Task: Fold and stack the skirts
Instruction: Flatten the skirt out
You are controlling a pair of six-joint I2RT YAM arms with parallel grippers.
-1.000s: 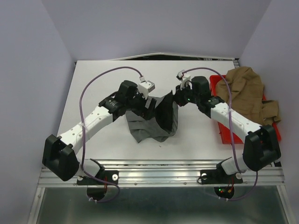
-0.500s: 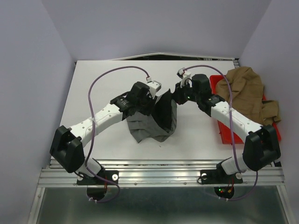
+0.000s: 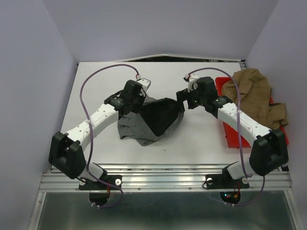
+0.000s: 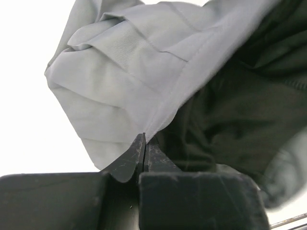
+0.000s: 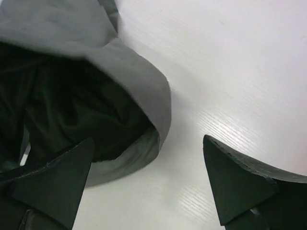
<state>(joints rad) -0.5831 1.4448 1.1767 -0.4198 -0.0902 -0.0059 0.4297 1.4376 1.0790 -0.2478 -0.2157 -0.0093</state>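
The grey skirt (image 3: 152, 137) will drop open into a wide flare when I lift and spread it, because loose folds (image 3: 132, 127) are bunched up next to the skirt's dark opening.
The grey skirt (image 3: 144, 122) lies crumpled mid-table, its dark inside (image 3: 160, 114) open toward the right. My left gripper (image 3: 138, 99) is shut on the skirt's left hem; in the left wrist view the jaws (image 4: 145, 140) pinch the pale grey edge (image 4: 120, 76). My right gripper (image 3: 185, 102) hovers open just right of the skirt. In the right wrist view its fingers (image 5: 147, 140) straddle bare table beside the skirt's rounded edge (image 5: 139, 81), holding nothing. The tan-brown skirt (image 3: 252, 93) sits heaped on the red tray (image 3: 231, 136) at the right.
The red tray sits along the table's right edge, under the right arm's forearm (image 3: 240, 122). Purple cables (image 3: 96, 79) loop above both arms. White table (image 3: 110, 76) stretches behind and left of the grey skirt.
My right gripper opened and let go of the grey skirt, drawing slightly right. My left gripper shut on the skirt's hem and pulled it left, so the raised cloth sank and spread wider.
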